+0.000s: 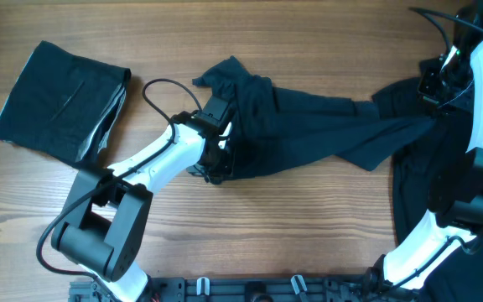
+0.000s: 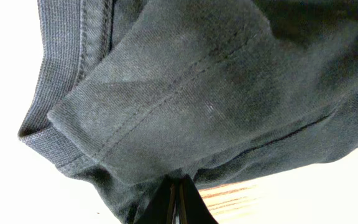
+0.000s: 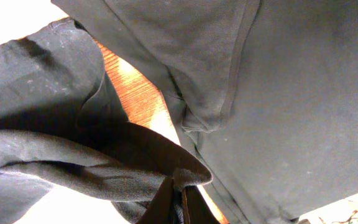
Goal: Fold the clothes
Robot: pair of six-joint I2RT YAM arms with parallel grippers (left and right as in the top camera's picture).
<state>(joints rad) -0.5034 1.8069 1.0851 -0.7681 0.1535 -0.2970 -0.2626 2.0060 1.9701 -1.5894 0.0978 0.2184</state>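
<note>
The shirt's end in the robot's right gripper (image 1: 412, 129) reaches across the other dark garment, so the robot should first lift the shirt and lay it flat on the open wood.
A dark navy shirt (image 1: 309, 126) is stretched across the middle of the table between my two grippers. My left gripper (image 1: 218, 138) is shut on its left end; the left wrist view shows the jaws (image 2: 179, 202) pinching the ribbed, stitched cloth (image 2: 185, 93). My right gripper (image 1: 433, 96) is shut on its right end; the right wrist view shows the jaws (image 3: 178, 202) pinching a fold (image 3: 104, 168). Another dark garment (image 1: 413, 180) lies flat under the right arm. A folded dark garment (image 1: 57, 101) with pale grey edges lies at the far left.
The wooden table (image 1: 309, 226) shows in front of the stretched shirt. A black cable (image 1: 153, 92) loops above the left arm. The arm bases stand at the front edge (image 1: 267, 289).
</note>
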